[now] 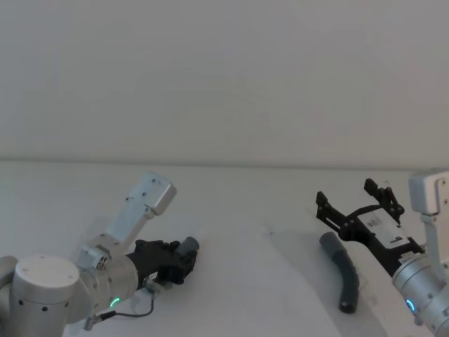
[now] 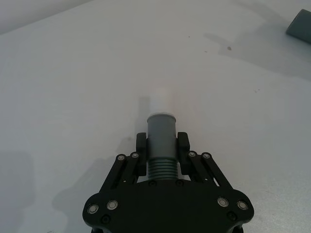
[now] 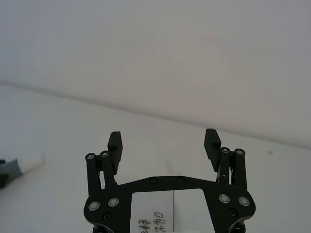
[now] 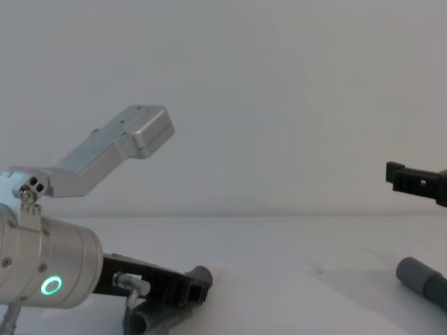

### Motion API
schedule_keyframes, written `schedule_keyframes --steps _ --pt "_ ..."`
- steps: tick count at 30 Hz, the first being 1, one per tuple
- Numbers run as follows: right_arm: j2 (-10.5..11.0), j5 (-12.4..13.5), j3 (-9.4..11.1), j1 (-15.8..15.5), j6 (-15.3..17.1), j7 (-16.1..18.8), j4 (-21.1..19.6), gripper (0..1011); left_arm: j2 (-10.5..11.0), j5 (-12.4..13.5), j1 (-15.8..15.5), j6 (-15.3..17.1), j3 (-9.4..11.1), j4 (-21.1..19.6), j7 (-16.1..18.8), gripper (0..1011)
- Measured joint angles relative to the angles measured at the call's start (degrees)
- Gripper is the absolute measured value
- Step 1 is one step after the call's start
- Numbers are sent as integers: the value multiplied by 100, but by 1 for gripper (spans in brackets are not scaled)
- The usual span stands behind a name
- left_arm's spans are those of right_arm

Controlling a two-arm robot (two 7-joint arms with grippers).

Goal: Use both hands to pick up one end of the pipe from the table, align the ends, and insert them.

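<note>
The plain end (image 4: 415,273) has narrower dark hose (image 4: 438,290) running from it, so it will tilt to follow the white tip when the robot pushes the two together.
My left gripper (image 1: 182,260) is low over the table (image 1: 245,210) at the near left, shut on the pipe's grey cuff (image 2: 161,130). That end's narrower white tip (image 2: 159,99) sticks out past the fingers (image 2: 183,144). In the chest view the ribbed hose (image 4: 157,321) runs under the left gripper (image 4: 190,289). The plain end (image 1: 328,242) lies on the table at the right, and dark hose (image 1: 347,281) curves from it towards me. My right gripper (image 1: 345,191) hovers just above and behind that end, open and holding nothing (image 3: 164,142).
A pale grey wall (image 1: 224,77) rises behind the table's far edge. Bare white tabletop lies between the two grippers. The plain end (image 2: 299,22) shows far off in the left wrist view.
</note>
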Motion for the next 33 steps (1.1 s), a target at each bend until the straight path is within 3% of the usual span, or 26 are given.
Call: schedule_keyframes --steps 11,14,24,33 --pt "163 25 8 -52 1139 10 -434 1001 0 0 0 0 0 0 0 355" --pt "181 36 10 -69 1651 -57 -606 1001 0 0 0 0 0 0 0 355" --pt "164 -13 -40 -85 2774 -306 -962 1001 0 0 0 0 0 0 0 355" --pt "150 -134 -137 -58 3353 -447 -1091 1001 0 0 0 0 0 0 0 355"
